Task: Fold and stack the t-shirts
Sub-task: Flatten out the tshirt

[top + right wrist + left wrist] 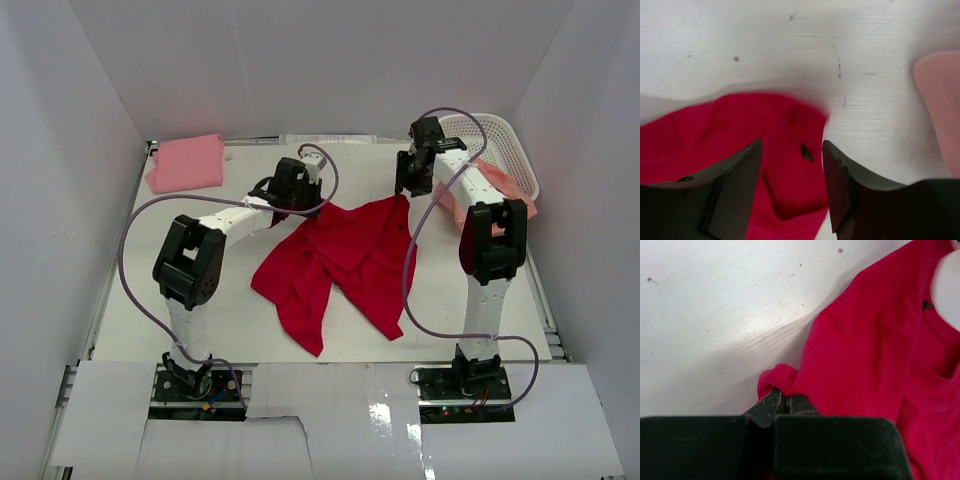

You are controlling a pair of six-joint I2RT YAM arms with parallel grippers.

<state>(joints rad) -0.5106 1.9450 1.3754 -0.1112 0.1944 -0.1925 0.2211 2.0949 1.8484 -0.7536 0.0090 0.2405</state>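
A flap is folded over the red t-shirt's middle, so my left gripper should move away and my right gripper should pull the flap to the t-shirt's far side.
The bright red t-shirt lies crumpled in the middle of the table. My left gripper is shut on its left far corner; in the left wrist view the jaws pinch a red fold. My right gripper is open above the shirt's right far corner; in the right wrist view red cloth lies between the jaws. The light pink t-shirt lies folded at the far left. The salmon-peach t-shirt hangs out of the basket at the right, partly behind my right arm.
A white lattice basket stands at the far right corner. White walls close the table at the back and both sides. A peach cloth edge shows at the right of the right wrist view.
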